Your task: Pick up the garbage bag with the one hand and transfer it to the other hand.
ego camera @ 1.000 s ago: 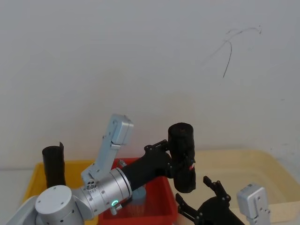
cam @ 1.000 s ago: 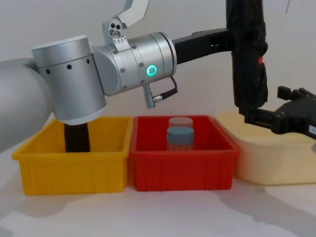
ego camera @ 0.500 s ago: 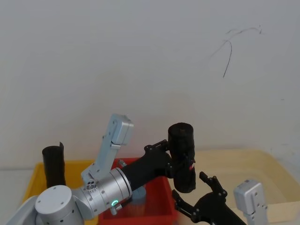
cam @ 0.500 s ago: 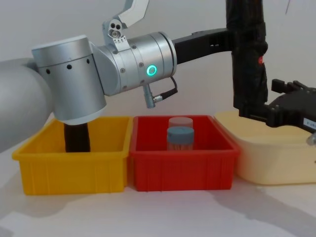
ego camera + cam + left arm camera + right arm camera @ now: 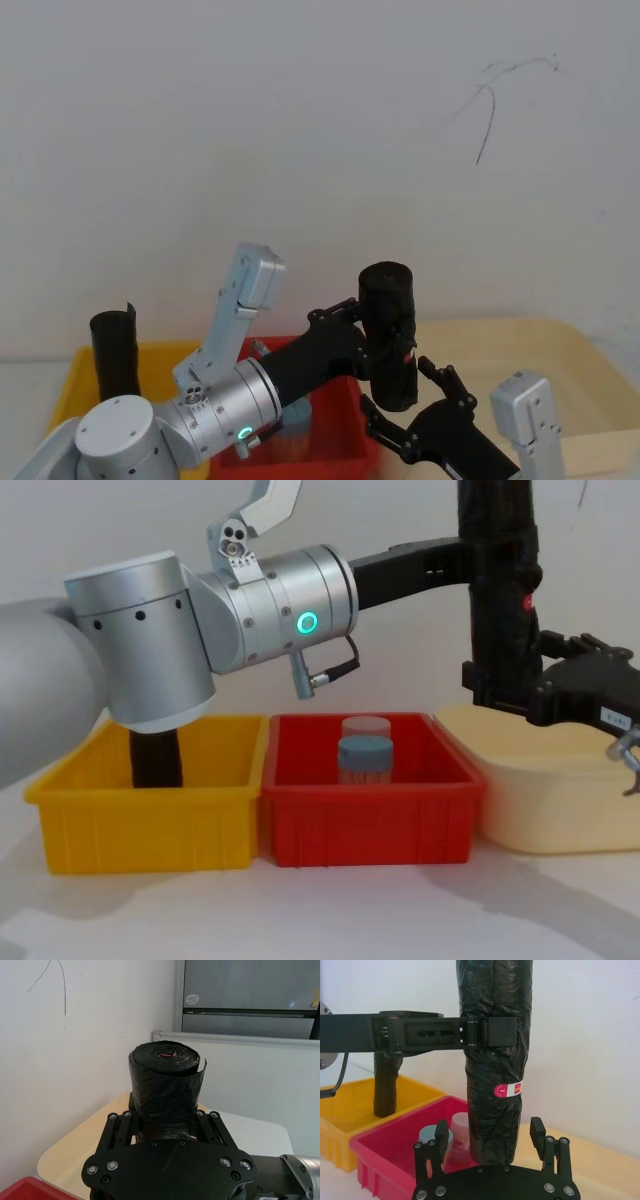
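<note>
I expect the blue-lidded jar (image 5: 365, 776) will hang under its lid, still closed, when I lift it by the lid, because the blue lid (image 5: 366, 752) sits level and flush.
The garbage bag (image 5: 388, 335), a black roll with a small red label (image 5: 508, 1090), hangs upright above the gap between the red bin and the cream tub. My left gripper (image 5: 482, 565), on the arm with the green ring light, is shut on its upper part and reaches in from the left. In the left wrist view the roll (image 5: 165, 1085) stands between that gripper's fingers. My right gripper (image 5: 489, 1130) is open, one finger on each side of the roll's lower end without pressing it. From the chest it shows as the right gripper (image 5: 512, 687), coming in from the right.
A yellow bin (image 5: 60, 790) at the left holds another black roll (image 5: 157, 760). The red bin (image 5: 370, 825) in the middle holds a clear jar and a blue-lidded jar (image 5: 365, 752). The cream tub (image 5: 550, 810) stands at the right, a white wall close behind.
My right gripper has risen and moved left, from below and beside the bag to astride its lower end. The left arm and the bag have stayed still.
</note>
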